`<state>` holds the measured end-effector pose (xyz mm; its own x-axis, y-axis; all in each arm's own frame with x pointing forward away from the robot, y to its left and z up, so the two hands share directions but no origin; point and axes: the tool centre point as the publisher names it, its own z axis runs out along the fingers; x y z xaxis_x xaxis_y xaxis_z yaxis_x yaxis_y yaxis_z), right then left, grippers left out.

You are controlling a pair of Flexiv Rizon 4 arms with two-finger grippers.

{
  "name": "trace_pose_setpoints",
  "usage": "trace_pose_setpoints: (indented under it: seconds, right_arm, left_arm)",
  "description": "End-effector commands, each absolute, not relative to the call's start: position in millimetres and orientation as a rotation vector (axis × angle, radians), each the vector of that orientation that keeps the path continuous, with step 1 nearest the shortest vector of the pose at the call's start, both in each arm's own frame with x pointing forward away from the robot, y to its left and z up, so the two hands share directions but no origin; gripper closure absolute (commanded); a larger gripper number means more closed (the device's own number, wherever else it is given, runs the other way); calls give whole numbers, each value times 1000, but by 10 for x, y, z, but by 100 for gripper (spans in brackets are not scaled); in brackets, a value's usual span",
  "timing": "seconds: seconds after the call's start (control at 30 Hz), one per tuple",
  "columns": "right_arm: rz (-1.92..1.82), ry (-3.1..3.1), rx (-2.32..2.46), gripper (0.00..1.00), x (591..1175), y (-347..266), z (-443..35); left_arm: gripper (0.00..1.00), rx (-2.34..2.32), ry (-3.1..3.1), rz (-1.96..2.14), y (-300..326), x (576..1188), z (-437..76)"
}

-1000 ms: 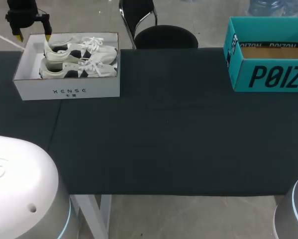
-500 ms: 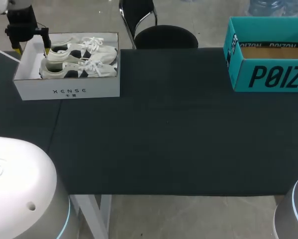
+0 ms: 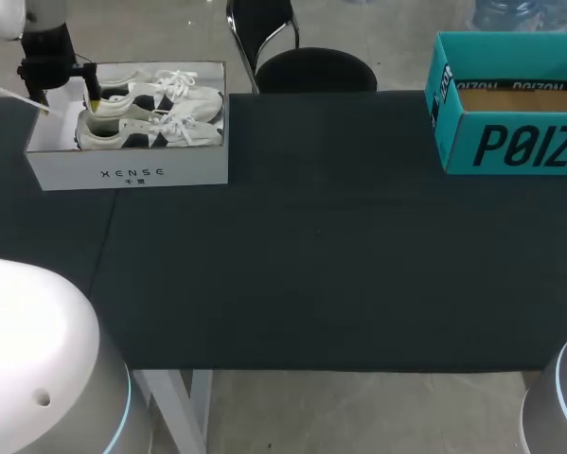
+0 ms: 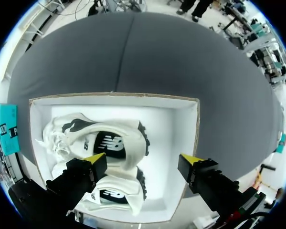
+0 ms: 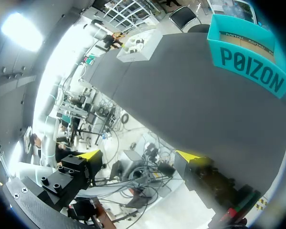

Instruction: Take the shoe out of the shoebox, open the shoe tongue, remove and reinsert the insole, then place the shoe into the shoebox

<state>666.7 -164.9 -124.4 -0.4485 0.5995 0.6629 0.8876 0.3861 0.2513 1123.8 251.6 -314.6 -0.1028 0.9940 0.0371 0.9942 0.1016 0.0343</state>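
Note:
The near shoe [image 3: 152,130] will come out of the shoebox almost level, with its toe held up, when I lift it, because the shoe's upright heel [image 3: 89,130] holds its round shape.
The white shoebox [image 3: 132,172] stands at the table's far left with two white shoes lying side by side in it, toes to the right. In the head view, the near shoe [image 3: 146,130] and the far shoe [image 3: 158,92] both show. My left gripper [image 3: 67,102] hangs open over the heel end of the box. In the left wrist view, the left gripper [image 4: 143,160] holds nothing; one fingertip [image 4: 97,161] is above the shoes' heels [image 4: 115,143], the other above the box's end wall [image 4: 196,129]. My right gripper [image 5: 139,156] is open and empty, out past the table's edge.
A teal cardboard box [image 3: 510,104] stands open at the far right of the dark table [image 3: 311,246], and also shows in the right wrist view [image 5: 250,64]. A black chair [image 3: 311,68] stands behind the table's far edge.
My left gripper has come almost straight down over the shoes' heel end. The shoes and both boxes have not moved.

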Motion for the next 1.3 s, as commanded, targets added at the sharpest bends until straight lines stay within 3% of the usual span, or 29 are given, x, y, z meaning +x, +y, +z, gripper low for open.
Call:
trace_pose_setpoints:
  seconds: [0.03,0.87,0.97,1.13,1.23,1.3]
  right_arm:
    - [-815,-2181,-1277,0,6666,-1648,-1251]
    - [-815,-2181,-1277,0,6666,-1648,-1251]
    - [-815,-2181,-1277,0,6666,-1648,-1251]
    - [-815,-2181,-1277,0,6666,-1648,-1251]
    - [-815,-2181,-1277,0,6666,-1648,-1251]
    - [-815,-2181,-1277,0,6666,-1648,-1251]
  left_arm:
    - [0,-2096,-2333,-61,2506,11313,-3263]
    - [1,-2068,-2356,-69,2508,11272,-3552]
    - [44,-2073,-2355,-80,2504,11287,-3596]
    - [81,-2085,-2352,-90,2491,11289,-3630]
    - [89,-2094,-2350,-90,2476,11267,-3626]
    - [89,-2101,-2347,-89,2465,11246,-3621]
